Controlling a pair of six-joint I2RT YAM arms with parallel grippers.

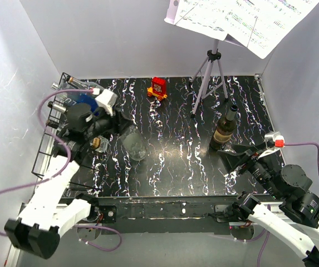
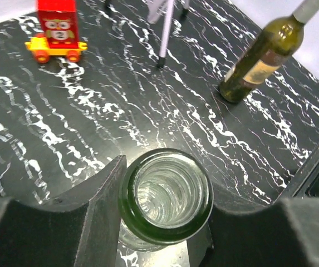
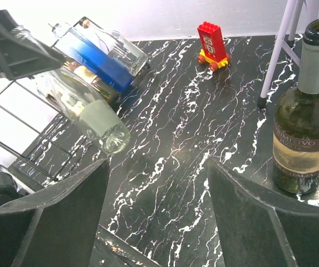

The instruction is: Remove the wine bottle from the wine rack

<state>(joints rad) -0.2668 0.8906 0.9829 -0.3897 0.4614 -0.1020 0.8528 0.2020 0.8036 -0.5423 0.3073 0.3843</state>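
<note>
My left gripper should keep carrying the clear bottle beside the green bottle until the clear bottle's round base, now pointing down free of the rack, stands flat.
The black wire wine rack stands at the table's left edge; it also shows in the right wrist view. My left gripper is shut on the neck of a clear glass wine bottle that hangs clear of the rack over the table. The left wrist view shows this bottle end-on, with a finger pressed against each side. In the right wrist view the bottle sticks out tilted, its round end free. My right gripper is open and empty over the table at the right.
More bottles lie in the rack, one with a blue label. A dark green wine bottle stands upright at the right, close to my right gripper. A grey tripod music stand and a red toy are at the back.
</note>
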